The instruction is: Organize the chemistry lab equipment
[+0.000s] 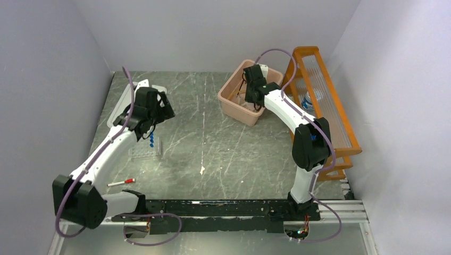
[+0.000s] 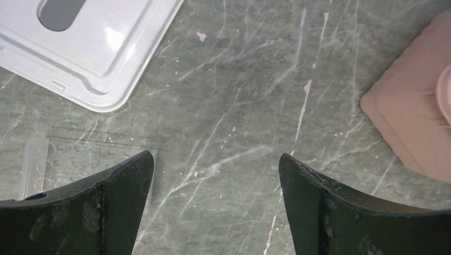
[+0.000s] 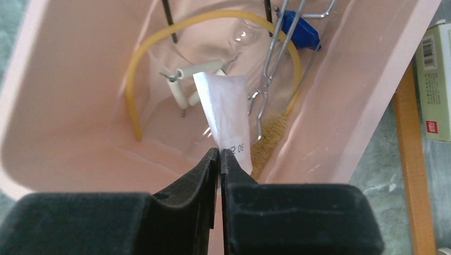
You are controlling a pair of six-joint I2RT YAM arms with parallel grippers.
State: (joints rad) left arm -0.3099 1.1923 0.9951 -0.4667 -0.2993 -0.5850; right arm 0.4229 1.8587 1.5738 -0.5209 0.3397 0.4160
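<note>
The white plastic lid [image 1: 122, 105] is out of reach of the robot's right gripper, so next the left gripper grabs the lid's edge [image 2: 151, 51] and brings the lid toward the pink bin.
Inside the pink bin [image 3: 64, 106] lie an amber tubing loop [image 3: 133, 95], a white triangle [image 3: 186, 85], metal tongs [image 3: 271, 69], a brown brush [image 3: 268, 135] and a blue piece [image 3: 300, 29]. My right gripper [image 3: 220, 151] hangs over the bin [image 1: 234, 101], jaws together but for a hairline gap. A white paper slip [image 3: 223, 106] stands up from its tips. Blue-capped tubes [image 1: 151, 141] stand in a clear rack [image 1: 143, 153]. My left gripper [image 2: 216, 155] is open over bare table just past the rack [image 2: 69, 162], holding nothing.
A white plastic lid [image 2: 101, 53] lies at the far left of the table [image 1: 123, 103]. A red-capped white marker [image 1: 121, 183] lies near the left arm's base. The orange wooden shelf [image 1: 324, 101] stands along the right wall, right of the bin.
</note>
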